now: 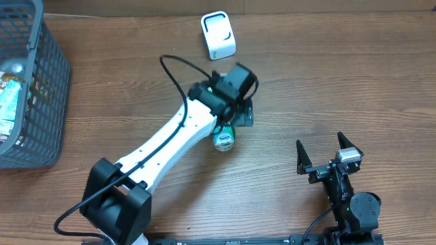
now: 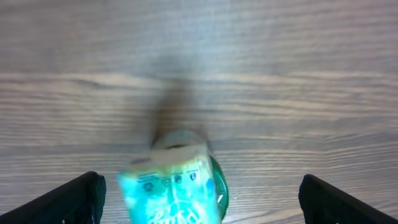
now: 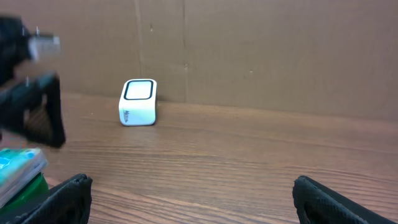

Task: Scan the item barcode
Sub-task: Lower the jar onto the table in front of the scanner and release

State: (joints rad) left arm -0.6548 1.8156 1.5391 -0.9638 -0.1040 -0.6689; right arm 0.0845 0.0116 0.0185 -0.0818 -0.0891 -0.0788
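Note:
The packet is on top of the can's green lid [image 2: 221, 185], so my left gripper needs to lift the packet off and put it down next to the can before scanning.
The item [image 1: 224, 139] is a teal packet lying on top of a green-lidded jar. In the left wrist view the item [image 2: 174, 186] lies blurred between my fingers, with a gap on each side. My left gripper [image 1: 231, 124] hangs open just above it, touching nothing that I can see. The white barcode scanner [image 1: 219, 35] stands at the far edge, apart from the item. It also shows in the right wrist view as a scanner [image 3: 138, 102] by the cardboard wall. My right gripper [image 1: 321, 145] rests open and empty at the near right. No barcode is readable on the packet.
A grey mesh basket [image 1: 41, 102] holding several packets stands at the left edge. The left arm's black cable [image 1: 178, 68] loops over the table behind the gripper. A brown cardboard wall [image 3: 261, 56] closes off the far side.

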